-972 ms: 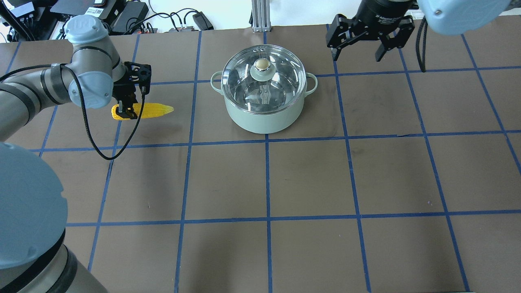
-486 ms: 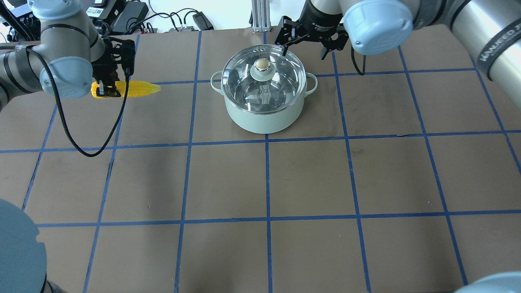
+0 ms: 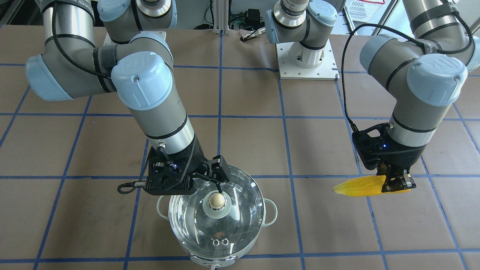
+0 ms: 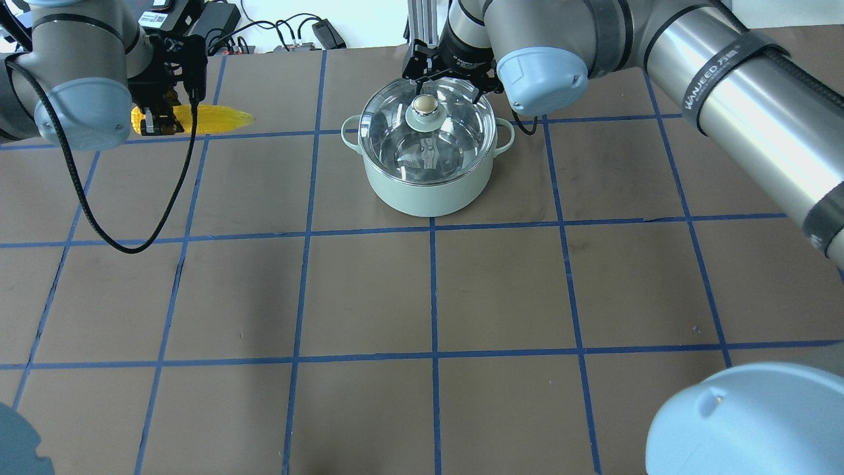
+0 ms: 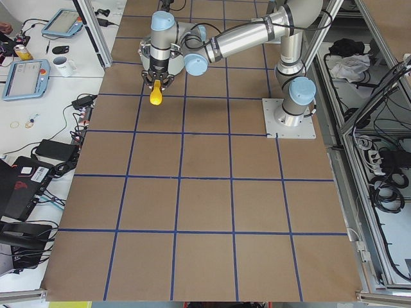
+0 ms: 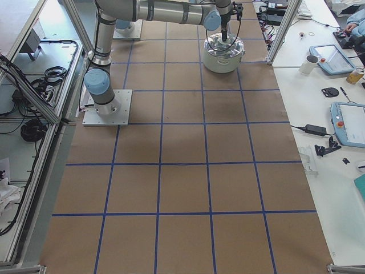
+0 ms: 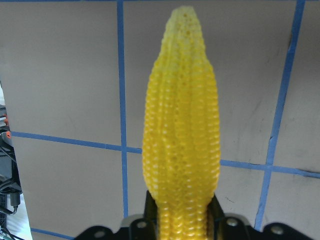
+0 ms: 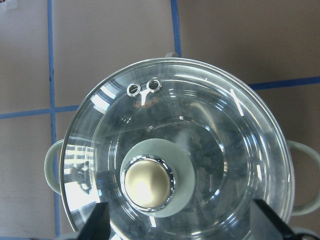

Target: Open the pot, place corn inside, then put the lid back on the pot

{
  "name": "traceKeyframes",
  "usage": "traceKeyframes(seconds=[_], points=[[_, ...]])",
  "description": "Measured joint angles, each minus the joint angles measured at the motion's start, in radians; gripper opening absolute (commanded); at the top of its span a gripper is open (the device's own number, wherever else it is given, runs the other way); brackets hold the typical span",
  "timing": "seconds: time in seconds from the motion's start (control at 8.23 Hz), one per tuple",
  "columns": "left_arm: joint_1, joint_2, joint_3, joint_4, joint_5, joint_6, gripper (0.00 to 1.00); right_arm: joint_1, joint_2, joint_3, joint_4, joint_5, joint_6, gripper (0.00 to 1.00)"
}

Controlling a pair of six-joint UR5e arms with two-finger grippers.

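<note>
Next, I raise the lid by its knob point(image 3: 216, 201) with my right gripper and keep it out of the way first, because the lid covers the pot point(image 3: 221, 234) while my left gripper is holding the corn.
The pot point(image 4: 428, 192) stands at the back middle of the table with the lid point(image 4: 455, 135) on it, cream knob point(image 4: 425, 103) up. My right gripper point(image 4: 451, 78) is open and hovers just over the lid; in the right wrist view the knob point(image 8: 148, 183) sits between the fingertips point(image 8: 101, 220), nearer the left one, not touched. It also shows in the front view point(image 3: 189, 184). My left gripper point(image 4: 160, 120) is shut on the thick end of the corn point(image 4: 217, 119), held level above the table at the back left, tip towards the pot. The corn also shows in the left wrist view point(image 7: 182, 130).
Cables and power bricks point(image 4: 217, 26) lie behind the table's far edge, beside an aluminium post point(image 4: 422, 23). The left wrist cable point(image 4: 132, 245) hangs in a loop over the table. The right arm's long link point(image 4: 758, 112) crosses the table's right half.
My left gripper lifted the corn straight up. My right arm swung left from the back right corner to above the lid, still open.
</note>
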Motion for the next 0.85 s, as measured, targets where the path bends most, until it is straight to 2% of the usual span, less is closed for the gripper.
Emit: traceKeyframes(seconds=[0.24,0.73,0.85], points=[[-0.003,0.02,0.001,0.0,0.0,0.0,0.0,0.018,0.043,-0.028,-0.042,0.007,0.039,1.0],[-0.004,0.027,0.001,0.0,0.0,0.0,0.0,0.027,0.077,-0.041,-0.053,0.01,0.071,0.98],[-0.004,0.025,0.001,-0.001,0.0,0.0,0.0,0.029,0.082,-0.04,-0.052,0.01,0.063,0.82]])
